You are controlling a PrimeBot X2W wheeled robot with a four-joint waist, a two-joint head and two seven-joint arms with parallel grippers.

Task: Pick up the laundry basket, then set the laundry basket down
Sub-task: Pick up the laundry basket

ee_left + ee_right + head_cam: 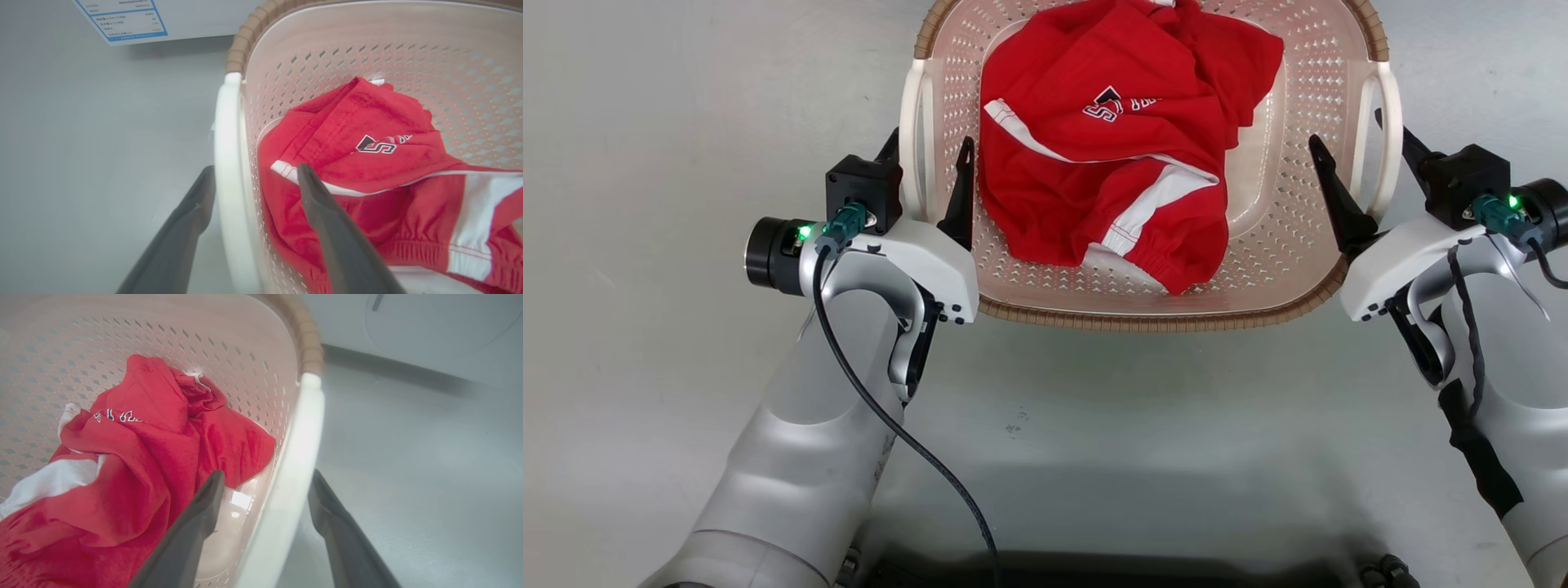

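The white handle [232,81] goes straight into the laundry basket's brown rim [1253,191], so the laundry basket will come up with it, and the handle will stay in line, when the robot lifts.
The pale pink perforated laundry basket [1045,314] with its brown woven-look rim lies at the top middle of the head view. A red and white garment [1127,163] is crumpled inside it. My left gripper [930,139] is open and straddles the basket's left white handle [920,131], one finger outside and one inside the wall. In the left wrist view the left gripper [255,167] has that handle [226,163] between its fingers. My right gripper [1347,126] is open astride the right white handle [1390,122]. The right gripper [267,473] also shows with that handle [300,441] between its fingers.
Grey floor [686,122] surrounds the basket. A white appliance with a blue-framed label [122,20] stands beyond the basket's far left corner, and its small filter cover [429,322] shows beyond the far right. My dark base [1094,572] fills the bottom edge.
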